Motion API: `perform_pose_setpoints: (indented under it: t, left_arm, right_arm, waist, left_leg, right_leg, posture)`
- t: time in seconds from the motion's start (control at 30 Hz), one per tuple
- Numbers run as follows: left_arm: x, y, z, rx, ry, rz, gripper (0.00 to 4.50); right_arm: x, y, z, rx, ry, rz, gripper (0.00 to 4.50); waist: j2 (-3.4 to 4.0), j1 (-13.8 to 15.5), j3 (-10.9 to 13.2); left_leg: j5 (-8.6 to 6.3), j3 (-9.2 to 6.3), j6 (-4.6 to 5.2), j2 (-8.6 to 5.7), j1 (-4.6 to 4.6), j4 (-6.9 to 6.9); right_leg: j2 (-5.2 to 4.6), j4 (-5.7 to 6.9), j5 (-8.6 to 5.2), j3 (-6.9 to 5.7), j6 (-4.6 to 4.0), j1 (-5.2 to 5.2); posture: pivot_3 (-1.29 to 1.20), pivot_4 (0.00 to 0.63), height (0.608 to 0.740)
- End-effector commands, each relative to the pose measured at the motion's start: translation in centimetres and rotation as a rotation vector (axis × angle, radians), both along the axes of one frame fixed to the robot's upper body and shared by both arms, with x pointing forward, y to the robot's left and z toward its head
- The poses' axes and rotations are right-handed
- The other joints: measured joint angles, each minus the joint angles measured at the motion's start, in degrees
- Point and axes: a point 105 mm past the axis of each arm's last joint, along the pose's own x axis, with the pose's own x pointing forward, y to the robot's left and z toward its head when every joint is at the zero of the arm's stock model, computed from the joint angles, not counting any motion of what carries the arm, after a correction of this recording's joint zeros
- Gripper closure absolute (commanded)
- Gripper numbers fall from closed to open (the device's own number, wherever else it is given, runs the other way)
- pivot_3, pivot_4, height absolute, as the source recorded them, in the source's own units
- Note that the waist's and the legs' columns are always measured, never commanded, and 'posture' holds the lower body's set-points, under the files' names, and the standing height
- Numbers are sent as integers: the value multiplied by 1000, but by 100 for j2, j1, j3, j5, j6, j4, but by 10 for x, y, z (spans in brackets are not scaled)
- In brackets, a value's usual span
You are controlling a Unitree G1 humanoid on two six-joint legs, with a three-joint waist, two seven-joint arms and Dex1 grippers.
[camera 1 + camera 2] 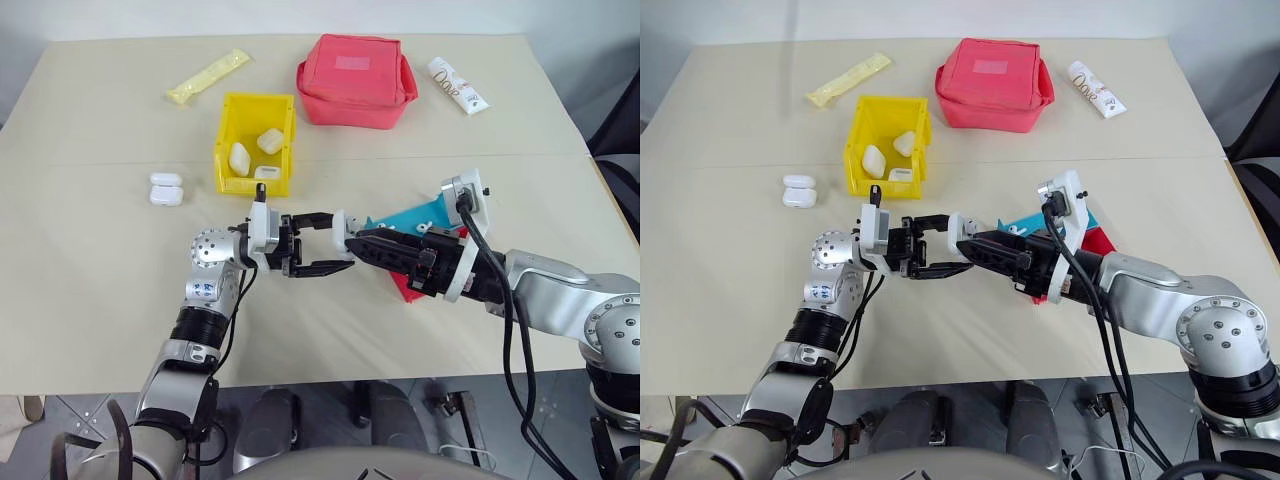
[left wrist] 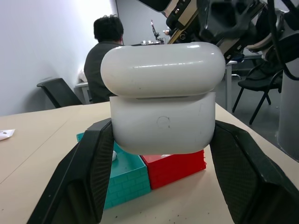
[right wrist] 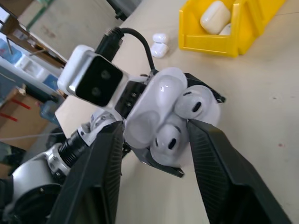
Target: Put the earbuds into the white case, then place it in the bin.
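My right gripper should close its fingers and push the white case (image 1: 345,235) shut before my left gripper puts the case in the bin, because the lid (image 3: 152,109) is standing open next to the seated earbuds.
My left gripper (image 1: 335,243) is shut on the white case (image 2: 163,121), held above the table's middle with its lid (image 2: 163,70) hinged open. Two earbuds (image 3: 194,105) sit side by side in the case (image 3: 149,107), stems down in its wells. My right gripper (image 3: 156,128) meets the case from the right, its fingers (image 3: 219,163) spread on either side and open. The yellow bin (image 1: 250,185) stands beyond my left gripper with three white cases inside.
One more white case lies open left of the bin. A red pouch (image 1: 355,80), a white tube (image 1: 458,85) and a yellow packet (image 1: 208,75) sit at the back. Blue (image 1: 420,215) and red (image 1: 410,290) trays lie under my right arm.
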Motion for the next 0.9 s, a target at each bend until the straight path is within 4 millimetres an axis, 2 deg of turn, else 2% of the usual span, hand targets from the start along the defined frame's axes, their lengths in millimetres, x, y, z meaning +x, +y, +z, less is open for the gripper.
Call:
perform_pose_setpoints:
  t: [0.03,0.27,0.53,0.57,0.67,0.73,0.8,0.9]
  left_arm:
    - [-2,-3,23,-65,-84,-21,1761]
    - [1,2,21,-42,-76,-14,1761]
    - [10,6,10,143,-85,34,1761]
    - [13,6,10,177,-87,61,1761]
    - [19,4,13,214,-104,100,1761]
    - [25,1,17,261,-149,142,1761]
    - [28,-2,19,277,-154,165,1761]
    - [30,-5,20,300,-158,175,1761]
  right_arm:
    - [-3,-6,-2,-51,-16,-3,2264]
    - [-11,-16,7,-92,-56,30,2264]
    - [-11,-38,7,-321,-137,18,2264]
    - [-9,-43,7,-396,-173,9,2440]
    - [-5,-43,17,-476,-266,7,3231]
    - [-2,-29,34,-484,-358,49,3935]
    - [5,-11,43,-510,-413,88,4480]
    - [15,6,42,-574,-457,124,4480]
  waist:
    - [0,2,0]
    - [0,3,0]
    - [0,9,1]
    - [0,15,1]
    - [1,15,3]
    - [1,10,3]
    - [7,-18,3]
    - [5,-23,-1]
  left_leg:
    - [0,0,0,1,0,0]
    - [0,-7,0,-1,-9,0]
    - [0,-6,0,0,-10,0]
    - [0,-6,0,0,-11,0]
    - [0,-6,0,-2,-16,0]
    - [0,-10,-1,0,-18,0]
    - [2,-9,-4,-1,-23,0]
    - [5,-13,-17,11,-23,-14]
  right_leg:
    - [1,0,0,0,0,0]
    - [-6,-10,4,5,-3,0]
    - [0,-21,7,-10,-2,0]
    - [0,-21,7,-10,-2,0]
    - [-2,-23,10,-7,-5,-6]
    - [-2,-30,13,-4,-3,-6]
    - [-5,-29,14,4,-3,-17]
    - [4,-22,12,15,-9,-21]
  posture:
    - [0,150,740]
    - [0,150,740]
    - [0,150,740]
    - [0,150,740]
    - [0,150,740]
    - [0,150,740]
    - [0,150,740]
    - [0,150,740]
